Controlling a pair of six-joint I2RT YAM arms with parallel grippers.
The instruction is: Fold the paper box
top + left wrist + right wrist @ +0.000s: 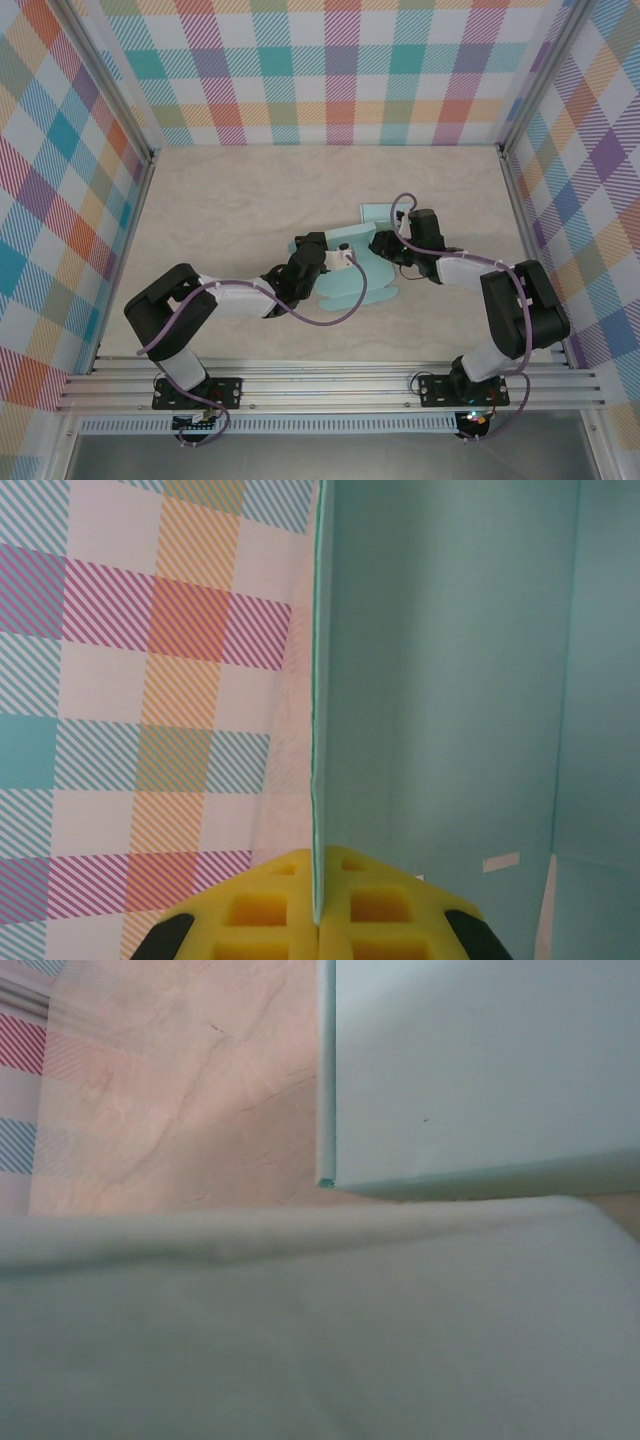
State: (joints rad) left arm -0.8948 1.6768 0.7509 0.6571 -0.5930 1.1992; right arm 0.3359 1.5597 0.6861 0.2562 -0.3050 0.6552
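The paper box is crooked, with its upright back panel [349,235] slanting against my right gripper. Next, my right gripper backs away while my left gripper swings the panel square.
The paper box [356,272] is a pale teal sheet, partly folded, lying in the middle of the table. My left gripper [320,262] reaches it from the left. In the left wrist view its yellow foam pads [262,910] are shut on the thin edge of an upright teal panel [440,680]. My right gripper [383,243] is at the box's right side, by the raised back flap. In the right wrist view a blurred pale panel [320,1330] lies close across the lower half and hides the fingers, with a box corner [470,1070] beyond it.
The light marble-patterned table [230,200] is walled on three sides by plaid panels [320,70]. Metal rails [330,385] run along the near edge by the arm bases. A purple cable [345,310] loops over the box's near side.
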